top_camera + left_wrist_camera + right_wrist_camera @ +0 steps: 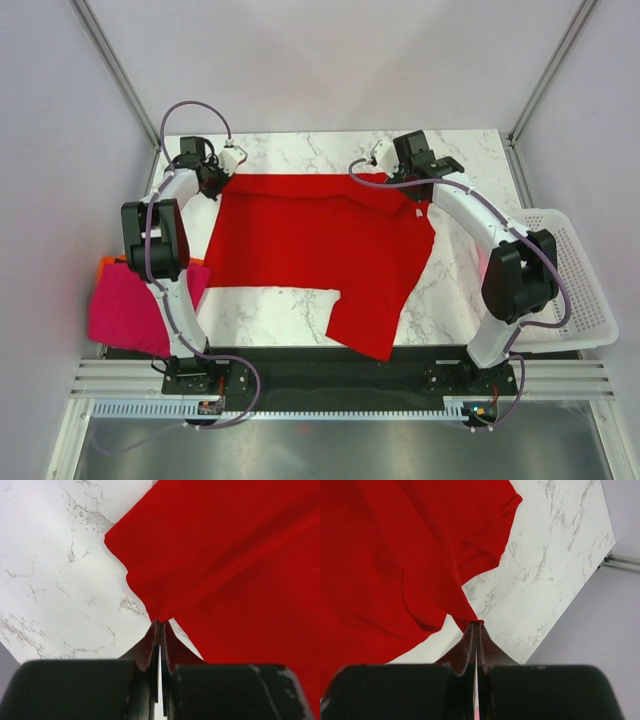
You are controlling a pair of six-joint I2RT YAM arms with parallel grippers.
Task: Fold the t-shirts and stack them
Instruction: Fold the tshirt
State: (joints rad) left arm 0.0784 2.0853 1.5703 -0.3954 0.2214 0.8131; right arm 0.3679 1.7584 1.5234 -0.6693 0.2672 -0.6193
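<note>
The red t-shirt's far edge (300,177) goes straight across the marble, so the robot's right gripper should go on lowering the held corner (471,615) until it lies down, and then let go.
A bright red t-shirt (310,245) lies spread over the marble table, one part hanging over the near edge. My left gripper (232,160) is shut on its far left corner; in the left wrist view the cloth (225,560) is pinched at the tips of that gripper (160,623). At the far right, my right gripper (385,155) is shut on the shirt's other far corner. The right wrist view shows red cloth (395,555) caught at its closed tips (477,624). A magenta t-shirt (125,310) lies on an orange one (108,262) at the table's left edge.
A white perforated plastic basket (575,290) stands on the table at its right edge, beside the right arm. The marble tabletop (470,250) shows around the red shirt. Grey walls close in on both sides and at the back.
</note>
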